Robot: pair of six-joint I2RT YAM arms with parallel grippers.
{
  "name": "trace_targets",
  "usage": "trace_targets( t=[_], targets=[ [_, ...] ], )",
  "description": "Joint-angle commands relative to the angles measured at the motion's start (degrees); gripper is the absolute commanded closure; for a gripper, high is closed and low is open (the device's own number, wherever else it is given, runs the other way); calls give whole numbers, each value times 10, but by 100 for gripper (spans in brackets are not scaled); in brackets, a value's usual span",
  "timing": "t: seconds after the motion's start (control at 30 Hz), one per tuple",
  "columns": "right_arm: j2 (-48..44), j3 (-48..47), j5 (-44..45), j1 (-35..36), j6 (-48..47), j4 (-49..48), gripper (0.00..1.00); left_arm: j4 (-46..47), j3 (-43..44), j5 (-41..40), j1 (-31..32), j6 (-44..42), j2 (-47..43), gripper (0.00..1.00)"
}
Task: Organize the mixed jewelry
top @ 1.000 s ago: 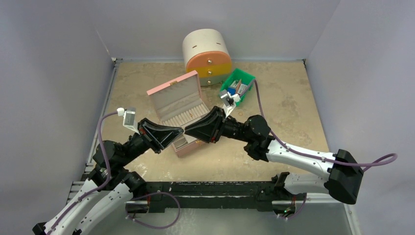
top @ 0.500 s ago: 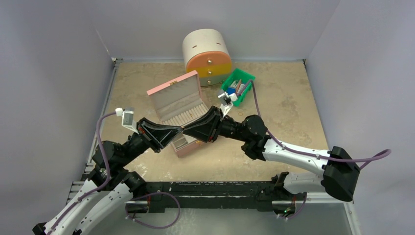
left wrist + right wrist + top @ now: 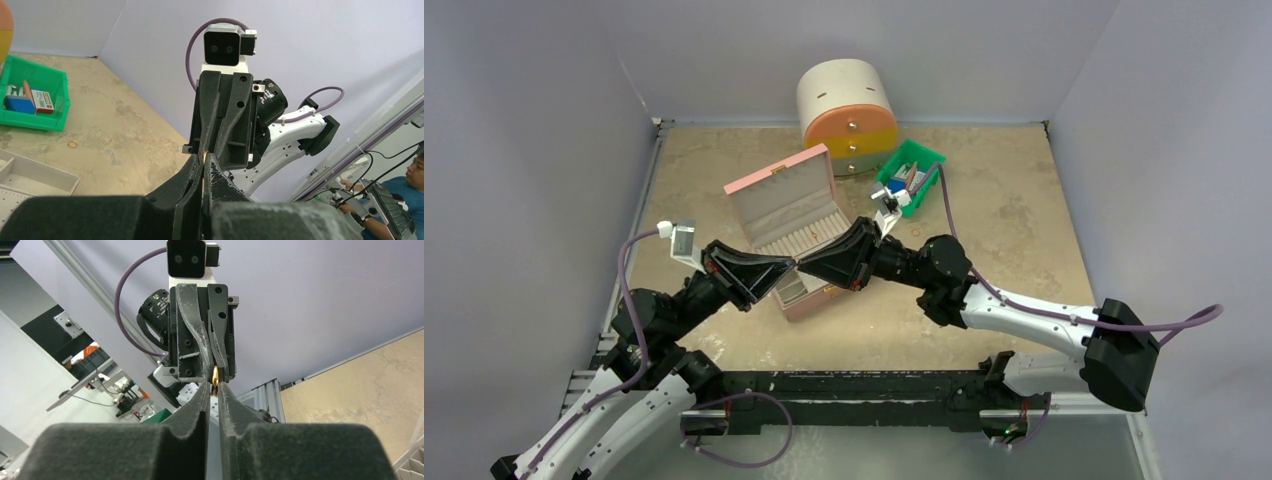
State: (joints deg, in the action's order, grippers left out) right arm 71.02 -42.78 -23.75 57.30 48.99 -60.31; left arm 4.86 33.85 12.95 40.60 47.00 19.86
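Note:
My left gripper should open and move away before my right gripper sets the gold ring (image 3: 215, 377) into the white rolls (image 3: 803, 241), because the ring sits in the fingers of both grippers.
A small gold ring (image 3: 215, 375) hangs in the air between the two grippers, which meet tip to tip above the open pink jewelry box (image 3: 776, 188). My left gripper (image 3: 206, 159) is shut on the ring (image 3: 207, 154), seen edge-on at its tips. My right gripper (image 3: 214, 386) faces it, its jaws a narrow slit apart, with its tips on either side of the ring's near end. From above, the left gripper (image 3: 790, 266) and right gripper (image 3: 806, 262) hide the ring. Another gold ring (image 3: 73, 144) lies on the table near the green bin.
The green bin (image 3: 914, 165) with coloured items stands at the back right. A round drawer cabinet (image 3: 847, 115) stands behind it. The jewelry box's white tray (image 3: 30, 172) lies below the grippers. Grey walls enclose the table on three sides.
The right arm has shifted slightly left toward the left gripper, and its jaws have narrowed around the ring. The left arm has hardly moved.

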Motion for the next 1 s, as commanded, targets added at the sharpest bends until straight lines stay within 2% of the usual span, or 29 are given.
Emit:
trace_targets(
  t=[0.0, 0.17, 0.47, 0.53, 0.67, 0.73, 0.97],
  targets=[
    [-2, -15, -7, -1, 6, -39, 90, 29, 1, -9, 2, 3, -6, 100],
    [0, -18, -9, -1, 7, -38, 100, 31, 0, -11, 2, 4, -6, 100],
    [-11, -25, -1, -1, -13, -5, 100, -6, 9, -30, 2, -7, -5, 100],
    [-17, -34, 4, -1, -29, 44, 100, -36, 20, -54, 2, -14, -5, 93],
    [-31, -74, 41, -1, -86, 194, 100, -130, 58, -133, 2, -46, -13, 68],
    [-39, -93, 73, -1, -116, 266, 100, -174, 77, -180, 2, -62, -21, 59],
    [-30, -167, 189, -1, -200, 457, 100, -311, 138, -330, 2, -110, -34, 50]
  ],
)
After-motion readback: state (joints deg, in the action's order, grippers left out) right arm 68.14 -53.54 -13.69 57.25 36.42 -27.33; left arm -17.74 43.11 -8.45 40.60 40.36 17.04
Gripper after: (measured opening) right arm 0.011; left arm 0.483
